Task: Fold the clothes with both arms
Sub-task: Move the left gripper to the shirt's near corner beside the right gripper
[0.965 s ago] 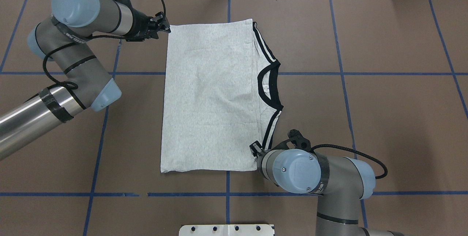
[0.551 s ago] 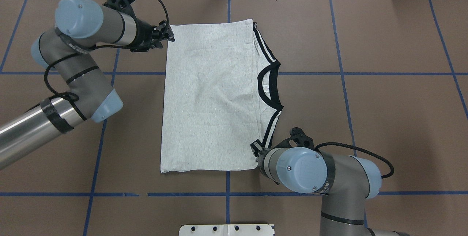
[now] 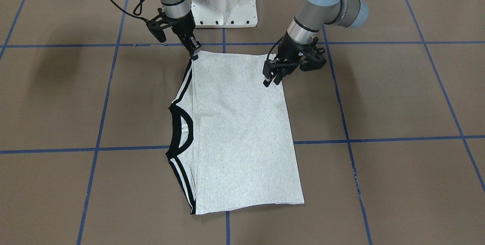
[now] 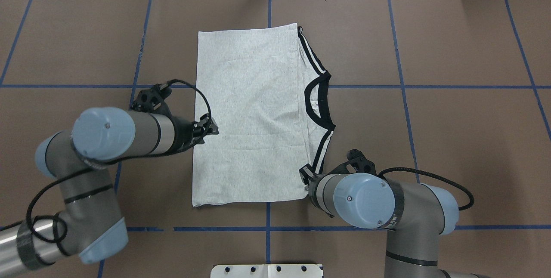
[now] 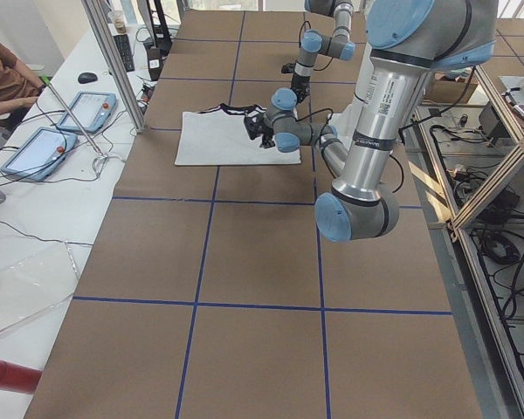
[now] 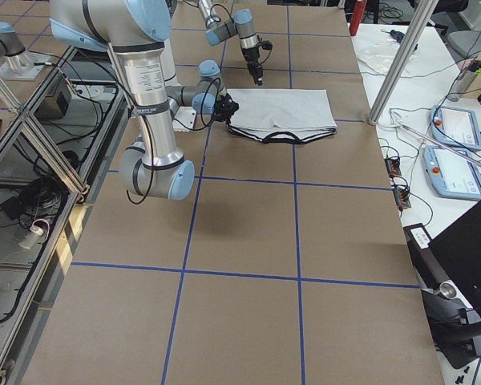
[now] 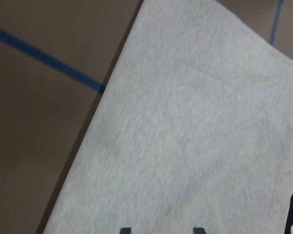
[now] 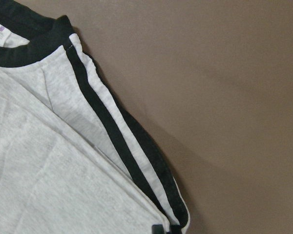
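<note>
The light grey T-shirt [image 3: 241,131] is lying flat and its far end [image 3: 249,202] is loose, so that end will slide along when I pull the T-shirt's near corners.
The light grey T-shirt [image 4: 249,114] lies folded flat on the brown table, black collar [image 4: 319,101] and striped shoulders at its right edge; its print is hidden. It also shows in the front view [image 3: 238,135]. My left gripper [image 4: 212,126] hovers open over the shirt's left edge, towards its near end; the left wrist view [image 7: 161,229] shows its tips apart above bare grey cloth [image 7: 195,136]. My right gripper [image 4: 304,174] sits at the near right corner, shut on the striped shoulder edge [image 8: 136,180]. It also shows in the front view [image 3: 194,54].
The white base pedestal [image 3: 223,2] stands at the robot's side of the table. Blue tape lines [image 4: 404,110] cross the brown table surface [image 4: 452,140]. Tablets [image 5: 83,109] and a metal post [image 5: 113,61] stand beyond the table's far edge.
My left gripper has left the shirt's far left corner and swung towards the robot along the left edge. The right arm has shifted slightly right; its gripper stays at the near right corner.
</note>
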